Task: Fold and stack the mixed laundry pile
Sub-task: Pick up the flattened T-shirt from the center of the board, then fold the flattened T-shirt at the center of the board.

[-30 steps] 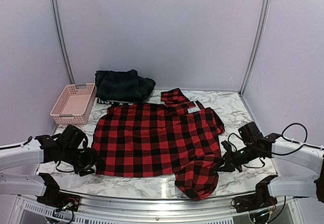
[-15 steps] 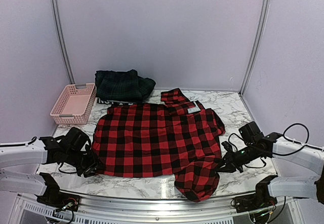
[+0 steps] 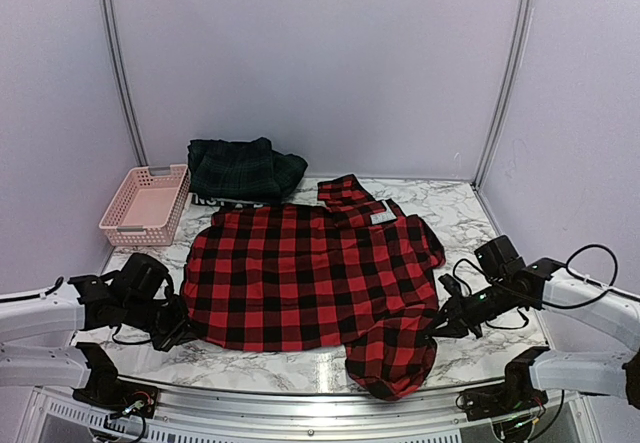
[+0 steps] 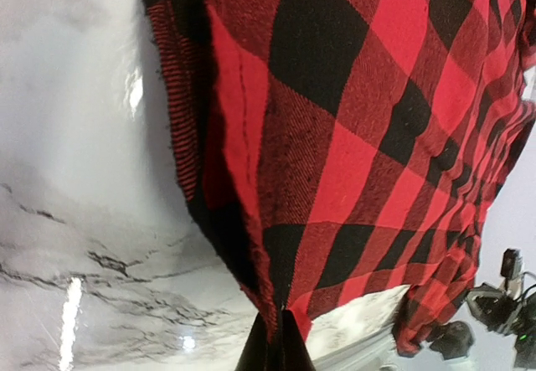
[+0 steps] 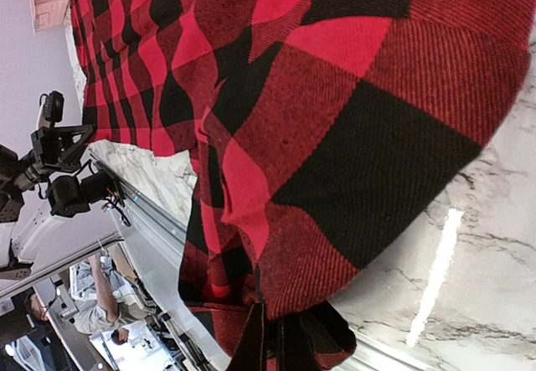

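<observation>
My grippers hold both ends of the shirt's near edge point(image 3: 268, 347), so my right gripper should keep pulling toward the back until the bunched sleeve point(image 3: 390, 368) clears the front rail.
A red-and-black checked shirt point(image 3: 310, 273) lies spread flat across the middle of the marble table point(image 3: 470, 213). My left gripper point(image 3: 186, 335) is at the shirt's near left corner and is shut on the hem; the left wrist view shows the gripper point(image 4: 280, 322) pinching the checked cloth point(image 4: 352, 136). My right gripper point(image 3: 436, 327) is shut on the shirt's near right side, beside the bunched sleeve point(image 3: 392, 355). In the right wrist view the gripper point(image 5: 274, 325) pinches a fold of the shirt point(image 5: 335, 136). A dark green plaid piece point(image 3: 245, 168) sits folded at the back left, over a navy piece with a white lettered band point(image 3: 208, 200).
A pink perforated basket point(image 3: 146, 204) stands at the back left beside the green pile. The table's metal front rail point(image 3: 300, 395) runs just below the shirt. Purple walls close in the back and sides.
The left gripper has closed on the shirt's near left corner, having edged in toward it. The right gripper has stayed shut on the shirt, shifting only slightly.
</observation>
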`<state>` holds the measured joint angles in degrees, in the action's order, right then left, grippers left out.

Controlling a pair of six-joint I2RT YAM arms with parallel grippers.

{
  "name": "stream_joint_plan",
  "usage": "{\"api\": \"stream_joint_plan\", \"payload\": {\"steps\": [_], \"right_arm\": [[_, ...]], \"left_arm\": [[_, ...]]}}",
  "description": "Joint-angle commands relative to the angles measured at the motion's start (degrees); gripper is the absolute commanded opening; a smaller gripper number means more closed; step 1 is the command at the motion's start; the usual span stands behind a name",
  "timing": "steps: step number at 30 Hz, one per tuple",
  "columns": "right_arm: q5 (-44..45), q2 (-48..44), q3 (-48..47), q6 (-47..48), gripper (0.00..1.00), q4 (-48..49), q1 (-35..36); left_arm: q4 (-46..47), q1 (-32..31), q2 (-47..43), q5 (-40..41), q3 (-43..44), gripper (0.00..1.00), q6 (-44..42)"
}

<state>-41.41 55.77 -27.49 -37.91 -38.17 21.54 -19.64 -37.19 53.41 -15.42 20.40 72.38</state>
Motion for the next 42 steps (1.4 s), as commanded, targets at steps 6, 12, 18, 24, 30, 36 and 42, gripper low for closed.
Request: {"api": "stream_joint_plan", "payload": {"steps": [6, 12, 18, 24, 30, 36, 42], "right_arm": [[-1.23, -1.83, -8.39, -1.53, 0.00, -1.56, 0.52], [-1.09, 0.37, -12.67, -1.96, 0.00, -1.99, -0.82], [-2.32, 7.26, -18.04, 0.47, 0.00, -0.94, -5.03], [-2.29, 16.63, -25.32, 3.82, 0.00, -0.83, -6.97], [-1.81, 25.39, -31.36, 5.74, 0.00, -1.03, -8.71], [-1.40, 34.43, -37.24, 7.45, 0.00, -1.26, -9.05], [-1.20, 39.48, -40.82, 7.65, 0.00, -1.00, -9.40]], "left_arm": [[-8.95, 0.17, -3.59, 0.54, 7.29, 0.00, 3.59], [-11.91, 6.92, -4.48, -0.92, 11.80, 0.00, 4.45], [-11.87, 12.02, 3.32, -1.65, 19.81, 0.00, -3.33], [-12.15, 14.80, 14.10, -1.25, 28.75, 0.00, -8.90], [-12.02, 18.41, 23.40, -1.49, 33.99, 0.00, -11.10], [-12.09, 20.55, 29.77, -1.73, 35.23, 0.00, -11.25], [-12.06, 21.13, 32.42, -4.77, 29.21, 0.00, -9.12]]}}
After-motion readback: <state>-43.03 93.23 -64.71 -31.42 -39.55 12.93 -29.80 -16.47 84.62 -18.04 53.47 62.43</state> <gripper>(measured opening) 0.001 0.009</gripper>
